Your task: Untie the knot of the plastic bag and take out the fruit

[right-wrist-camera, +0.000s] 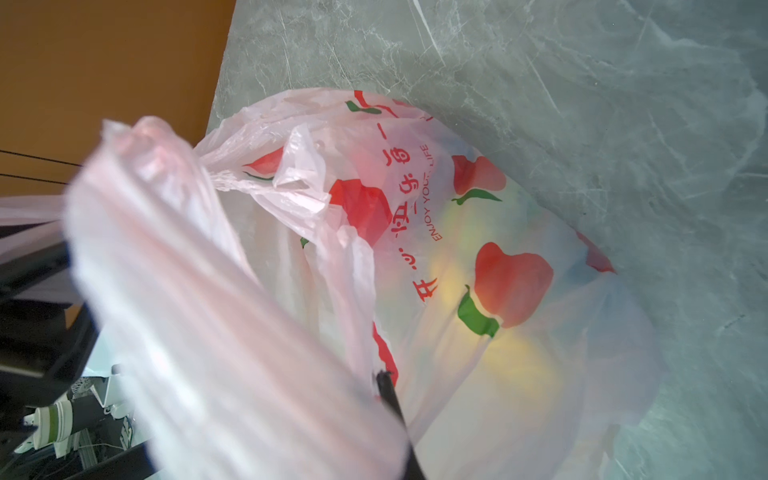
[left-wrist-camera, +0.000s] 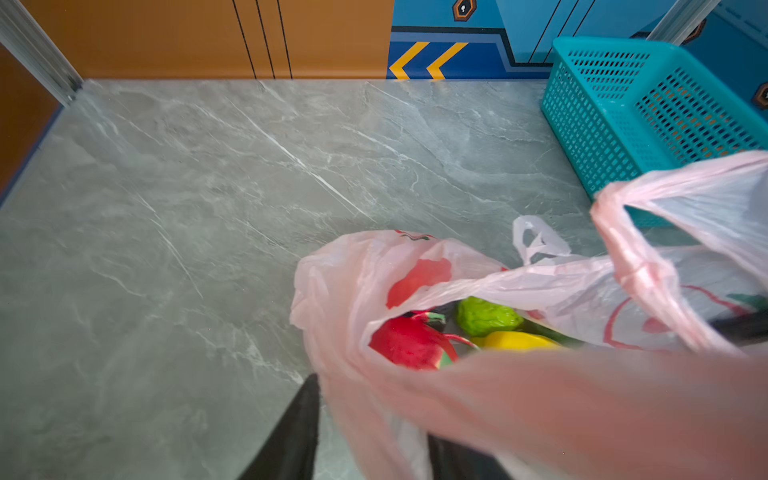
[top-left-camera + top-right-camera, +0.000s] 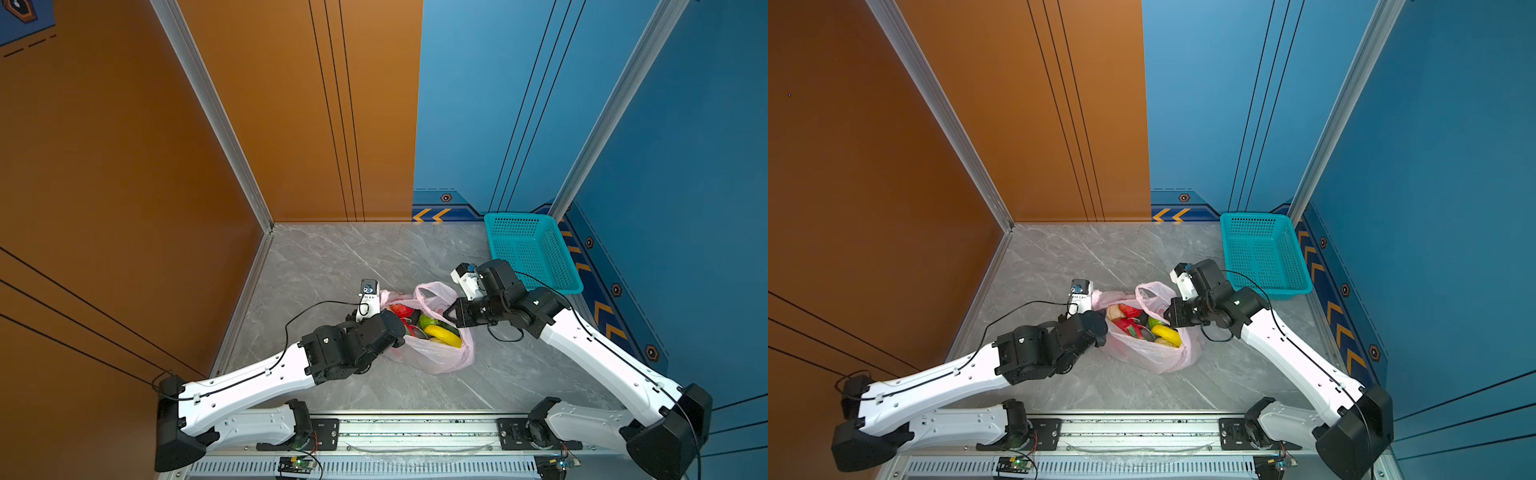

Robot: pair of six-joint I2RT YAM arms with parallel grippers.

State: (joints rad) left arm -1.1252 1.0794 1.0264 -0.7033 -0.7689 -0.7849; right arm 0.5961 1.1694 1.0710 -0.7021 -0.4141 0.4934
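The bag's far rim (image 2: 472,285) hangs low over the fruit, so the robot's right gripper should go there and pull the plastic (image 3: 404,298) up and outward before it takes fruit out.
The pale pink plastic bag (image 3: 436,357) lies on the grey table with its mouth open. The knot is out of view, and one loop handle (image 3: 432,291) stands up on its own. Inside show fruit: a red dragon fruit (image 2: 409,340), a green bumpy fruit (image 2: 486,316) and a yellow banana (image 3: 446,334). At the bag's left rim my left gripper (image 2: 374,399) has its black fingers (image 2: 299,424) apart, with a fold of the rim between them. My right gripper (image 3: 449,312) is shut on the bag's right rim and holds it up. Plastic drapes over its finger (image 1: 388,390).
A teal perforated basket (image 3: 557,253) stands empty at the back right, close behind the right wrist. Orange and blue walls enclose the table on the left, back and right. Bare marble (image 2: 208,208) stretches left of and behind the bag.
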